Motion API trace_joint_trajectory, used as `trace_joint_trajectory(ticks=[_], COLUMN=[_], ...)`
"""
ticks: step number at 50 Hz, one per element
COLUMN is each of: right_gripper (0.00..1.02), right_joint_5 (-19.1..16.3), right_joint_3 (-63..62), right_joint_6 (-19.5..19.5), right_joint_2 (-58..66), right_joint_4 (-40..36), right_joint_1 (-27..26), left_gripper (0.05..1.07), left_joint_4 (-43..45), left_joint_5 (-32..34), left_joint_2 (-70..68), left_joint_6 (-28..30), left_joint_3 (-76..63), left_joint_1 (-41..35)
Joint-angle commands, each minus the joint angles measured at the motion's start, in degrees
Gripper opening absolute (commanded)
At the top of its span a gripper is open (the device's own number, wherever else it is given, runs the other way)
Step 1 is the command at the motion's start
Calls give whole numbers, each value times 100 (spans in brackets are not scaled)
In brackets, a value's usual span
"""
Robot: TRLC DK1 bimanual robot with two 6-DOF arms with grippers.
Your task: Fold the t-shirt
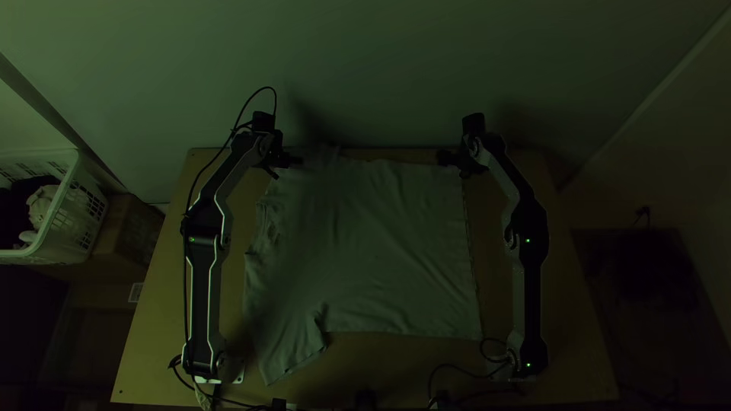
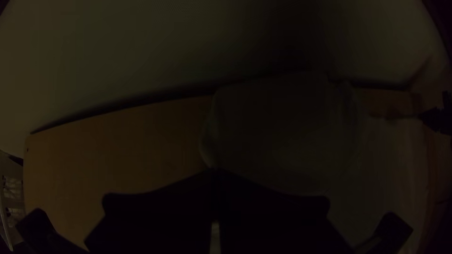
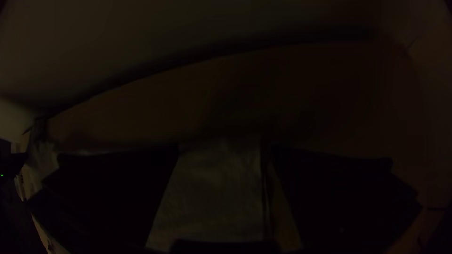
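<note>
I see the far sleeve sticking out past the t-shirt's straight edge, so I expect the sleeve to trail back beyond the crease when I fold that edge over.
The grey-green t-shirt lies mostly spread on the table, wrinkled along its left side, with a sleeve stretching toward the near edge. At its far left part is my left gripper; in the left wrist view the left gripper has its fingers together at the edge of a raised, rounded part of the t-shirt. My right gripper is at the far right corner. In the right wrist view the right gripper stands open, its fingers apart, with the t-shirt seen between them.
A white basket holding cloth stands left of the table on a brown box. A wall rises behind the table's far edge. Black cables lie near both arm bases, close to the near edge.
</note>
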Motion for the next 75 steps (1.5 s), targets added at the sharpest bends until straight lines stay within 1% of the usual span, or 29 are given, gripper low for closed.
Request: trace_joint_trajectory(ticks=[1, 2, 6, 9, 10, 11, 12, 18, 22, 25, 29, 35, 44, 51, 61, 65, 75], right_gripper=[81, 74, 40, 18, 9, 1, 3, 3, 3, 3, 3, 3, 3, 3, 3, 3, 3], right_joint_5=[46, 46, 46, 37, 37, 46, 46, 46, 72, 169, 318, 336, 441, 450, 450, 459, 520], right_joint_3=[133, 124, 107, 133, 142, 151, 142, 133, 142, 177, 186, 274, 335, 247, 36, -60, -69], right_joint_6=[173, 173, 173, 165, 147, 147, 147, 130, 50, 42, 6, -81, -161, -266, -512, -591, -723], right_joint_2=[199, 199, 208, 226, 234, 226, 226, 182, 59, -29, -108, -126, -196, -337, -565, -662, -759], right_joint_4=[-192, -201, -218, -210, -210, -210, -210, -227, -227, -157, 10, 195, 230, 230, 54, -16, -377], right_joint_1=[-19, -19, -36, -36, -36, -36, -36, -36, -45, -63, -98, -115, -98, -71, -27, -27, -71], left_gripper=[8, 8, 8, 8, 8, 8, 8, 8, 8, 8, 8, 8, 8, 8, 8, 8, 8], left_joint_4=[-114, -114, -114, -131, -149, -158, -166, -237, -263, -263, -263, -202, -43, -61, -61, -61, -43], left_joint_5=[29, 29, 29, 29, 29, 29, 29, 29, 46, 178, 196, 196, 249, 354, 372, 644, 758], left_joint_2=[-304, -304, -304, -295, -295, -295, -295, -312, -348, -391, -444, -497, -567, -646, -831, -945, -1270], left_joint_6=[-88, -80, -88, -97, -97, -115, -115, -159, -185, -211, -229, -255, -545, -554, -554, -554, -537], left_joint_3=[-72, -72, -72, -90, -90, -90, -99, -116, -116, -116, -116, -107, -116, -204, -494, -626, -1039], left_joint_1=[81, 81, 90, 90, 90, 90, 90, 99, 125, 151, 178, 222, 354, 380, 406, 441, 450])
